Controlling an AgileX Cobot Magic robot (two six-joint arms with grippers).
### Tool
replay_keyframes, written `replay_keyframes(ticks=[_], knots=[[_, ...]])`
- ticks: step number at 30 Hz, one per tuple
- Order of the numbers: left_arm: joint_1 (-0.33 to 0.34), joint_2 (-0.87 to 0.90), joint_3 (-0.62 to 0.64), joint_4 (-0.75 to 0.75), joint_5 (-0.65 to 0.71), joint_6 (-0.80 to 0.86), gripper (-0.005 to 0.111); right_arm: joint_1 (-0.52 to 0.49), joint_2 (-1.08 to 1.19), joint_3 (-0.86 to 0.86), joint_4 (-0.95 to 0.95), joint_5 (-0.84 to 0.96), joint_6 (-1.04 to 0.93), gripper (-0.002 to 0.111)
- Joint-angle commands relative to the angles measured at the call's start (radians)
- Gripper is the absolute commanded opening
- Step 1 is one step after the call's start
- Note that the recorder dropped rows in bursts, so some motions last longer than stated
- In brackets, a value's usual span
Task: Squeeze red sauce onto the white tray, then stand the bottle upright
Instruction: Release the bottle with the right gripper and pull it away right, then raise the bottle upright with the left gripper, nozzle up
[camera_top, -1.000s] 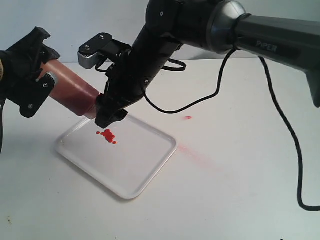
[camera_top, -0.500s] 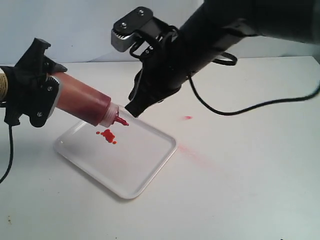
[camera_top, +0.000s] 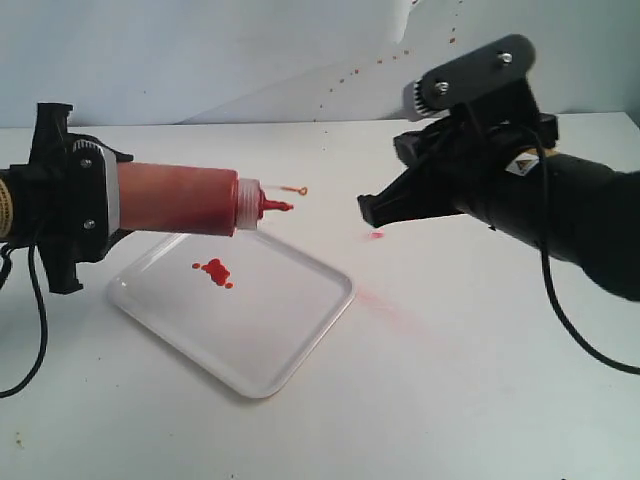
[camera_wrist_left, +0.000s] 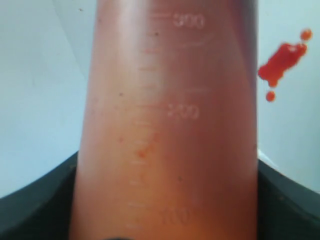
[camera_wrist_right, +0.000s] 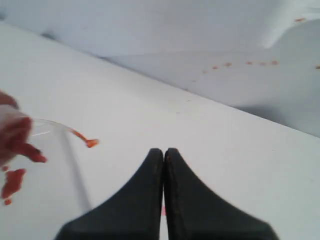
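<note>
The bottle is level in my left gripper, held by its base end (camera_top: 130, 197), so next I tilt the bottle's nozzle up and grip the bottle's upper body (camera_top: 214, 200) with my right gripper.
My left gripper (camera_top: 85, 215) is shut on the base end of the bottle (camera_top: 185, 199), which is held level above the table. Its red nozzle (camera_top: 272, 207) points right, over the far edge of the white tray (camera_top: 280, 335). In the left wrist view the bottle (camera_wrist_left: 170, 125) fills the frame between the dark jaws. A cluster of red sauce (camera_top: 214, 271) blobs lies on the tray, also seen as red sauce (camera_wrist_left: 281, 61) beside the bottle. My right gripper (camera_top: 366, 210) is shut and empty, hanging right of the nozzle; its fingertips (camera_wrist_right: 164, 152) touch.
A small red drop (camera_top: 376, 235) and a faint pink smear (camera_top: 385, 302) mark the white table right of the tray. A thin orange thread with a blob (camera_top: 296, 189) hangs past the nozzle. A black cable (camera_top: 580, 340) trails at the right.
The right arm has pulled away from the bottle, up and to the right, with its gripper shut. The left gripper has turned the bottle from tilted down to level.
</note>
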Motion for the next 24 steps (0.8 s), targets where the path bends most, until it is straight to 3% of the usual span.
replay_keyframes(ticks=[1, 9, 17, 21, 24], knots=[[-0.004, -0.030, 0.019, -0.147, -0.168, -0.034, 0.000, -0.004, -0.008, 0.056, 0.079, -0.172, 0.004, 0.000], [-0.004, -0.030, 0.092, -0.308, -0.393, -0.034, 0.000, -0.024, -0.008, 0.057, 0.026, -0.212, 0.107, 0.000], [-0.004, -0.028, 0.115, -0.390, -0.627, -0.195, 0.000, -0.127, -0.008, 0.070, -0.335, -0.210, 0.507, 0.000], [-0.004, 0.001, 0.115, -0.390, -0.709, -0.286, 0.000, -0.157, -0.008, 0.099, -0.651, -0.240, 0.737, 0.000], [-0.004, 0.055, 0.115, -0.417, -0.797, -0.388, 0.000, -0.179, -0.008, 0.119, -0.855, -0.309, 0.778, 0.000]])
